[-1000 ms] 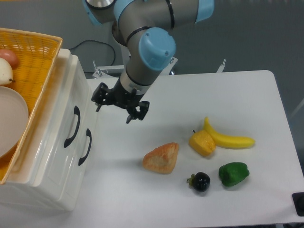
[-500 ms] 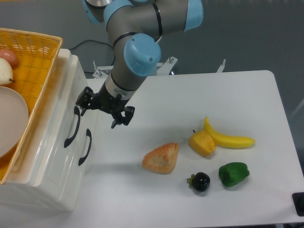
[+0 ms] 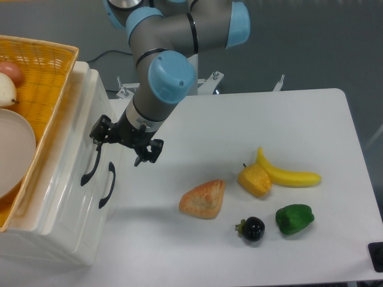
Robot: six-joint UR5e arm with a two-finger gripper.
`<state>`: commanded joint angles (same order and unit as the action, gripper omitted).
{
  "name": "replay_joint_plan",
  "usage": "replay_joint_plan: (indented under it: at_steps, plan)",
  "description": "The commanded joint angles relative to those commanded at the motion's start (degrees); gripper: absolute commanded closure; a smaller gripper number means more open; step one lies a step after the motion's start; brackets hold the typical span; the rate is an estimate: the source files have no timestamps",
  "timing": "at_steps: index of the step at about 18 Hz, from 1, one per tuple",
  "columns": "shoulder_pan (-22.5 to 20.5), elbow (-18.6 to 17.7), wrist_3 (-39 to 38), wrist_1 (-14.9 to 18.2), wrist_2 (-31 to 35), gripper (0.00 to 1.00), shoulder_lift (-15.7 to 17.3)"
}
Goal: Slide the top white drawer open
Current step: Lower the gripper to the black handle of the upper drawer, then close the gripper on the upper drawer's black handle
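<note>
My gripper will pull the top white drawer (image 3: 81,192) straight out alone, since the lower drawer has its own black handle (image 3: 109,190), which the top drawer will then cover.
The white cabinet stands at the left, and the top white drawer (image 3: 76,150) looks shut, flush with the front. Its curved black handle (image 3: 90,167) sits left of the lower drawer's handle (image 3: 108,185). My gripper (image 3: 119,148) hangs open right in front of the cabinet. One of its fingers (image 3: 97,134) is at the upper end of the top handle and covers that end. The other finger (image 3: 145,154) is over the table. I cannot tell whether the finger touches the handle. Nothing is held.
A yellow wicker basket (image 3: 51,72) with a white plate (image 3: 13,149) and round produce rests on the cabinet. On the table lie a bread piece (image 3: 203,199), a yellow chunk (image 3: 254,179), a banana (image 3: 287,174), a green pepper (image 3: 294,218) and a dark round fruit (image 3: 251,228).
The arm has swung left and slightly down, bringing the open gripper from over the table to the top drawer's handle. The drawers and food have not moved.
</note>
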<state>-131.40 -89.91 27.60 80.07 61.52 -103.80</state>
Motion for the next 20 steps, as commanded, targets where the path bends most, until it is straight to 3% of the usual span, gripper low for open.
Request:
replay_joint_plan:
  at_steps: [20]
  plan:
    - [1.14,0.00,-0.35,-0.09,0.26,0.07,-1.67]
